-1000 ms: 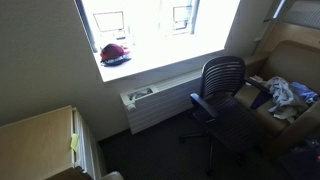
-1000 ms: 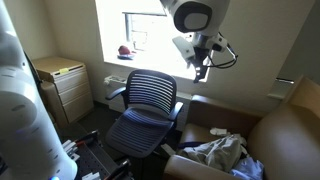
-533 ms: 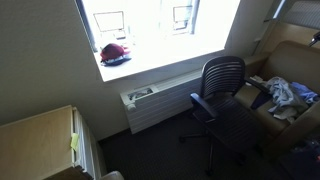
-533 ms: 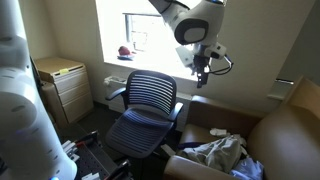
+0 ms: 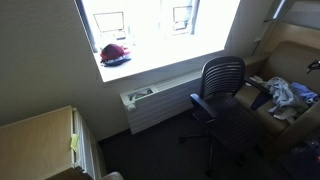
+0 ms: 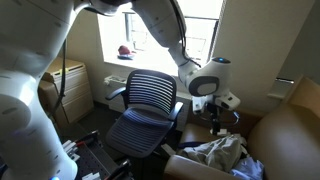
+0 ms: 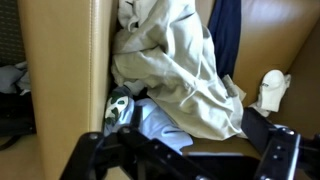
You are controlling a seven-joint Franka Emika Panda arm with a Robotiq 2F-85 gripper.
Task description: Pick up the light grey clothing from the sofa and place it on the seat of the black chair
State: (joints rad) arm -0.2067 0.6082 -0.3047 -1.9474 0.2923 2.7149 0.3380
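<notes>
My gripper is hovering at the light grey clothing's lower edge, over the pale blue cloth (image 7: 160, 124). I should move it outward over the clothing's thick folds (image 7: 172, 62) before I close it.
The light grey clothing (image 7: 185, 75) lies crumpled on the tan sofa (image 7: 265, 30); it also shows in both exterior views (image 6: 222, 152) (image 5: 282, 92). The black mesh chair (image 6: 140, 115) stands beside the sofa, its seat bare, and also shows in an exterior view (image 5: 222, 100). My gripper (image 7: 195, 152) is open, with its dark fingers spread on either side of the lower edge of the clothing, just above it. In an exterior view the gripper (image 6: 215, 122) hangs right over the pile.
A dark blue garment (image 7: 226, 35), a pale blue cloth (image 7: 158, 122) and a small white object (image 7: 271, 90) lie with the pile on the sofa. The sofa armrest (image 7: 60, 70) rises beside it. A radiator (image 5: 160, 100) and a wooden cabinet (image 5: 40, 140) stand along the wall.
The arm has swung down from high by the window to just above the clothing pile on the sofa. The clothing and chair have not moved.
</notes>
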